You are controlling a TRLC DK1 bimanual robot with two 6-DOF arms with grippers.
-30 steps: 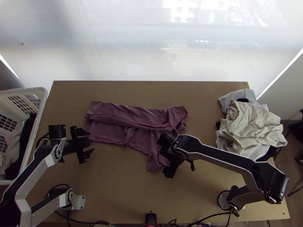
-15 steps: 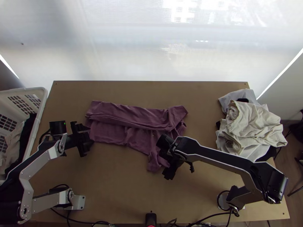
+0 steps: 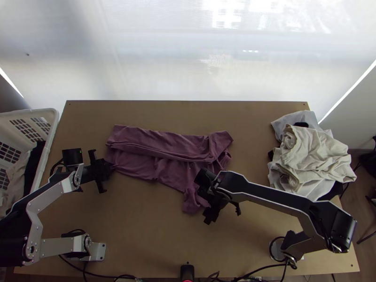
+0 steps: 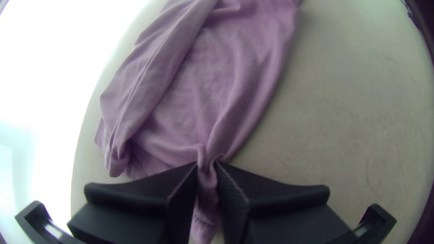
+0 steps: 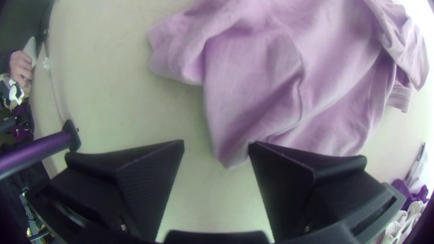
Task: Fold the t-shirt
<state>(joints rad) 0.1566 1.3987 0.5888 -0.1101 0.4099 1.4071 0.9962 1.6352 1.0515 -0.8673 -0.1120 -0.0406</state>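
Observation:
The far part of the t-shirt is folded in a long band, so I expect the whole t-shirt to slide along and stay folded when I pull the t-shirt's near corner.
The purple t-shirt lies on the table with its far part folded over in a long band and a sleeve sticking out toward the near edge. At its left end is my left gripper; in the left wrist view the left gripper is shut on a pinched corner of the cloth. My right gripper is beside the sleeve at the shirt's near right side. Seen in the right wrist view, the right gripper stands open, a corner of the shirt lying near its fingertips.
A pile of cream and grey clothes sits at the table's right edge. On the left stands a white basket holding cloth. Bare wood lies between the shirt and the near edge. A person's hand shows beyond the table.
The left gripper has moved slightly right and up the picture to the shirt's end, and its fingers have gone from open to shut on the cloth. The right arm has barely moved.

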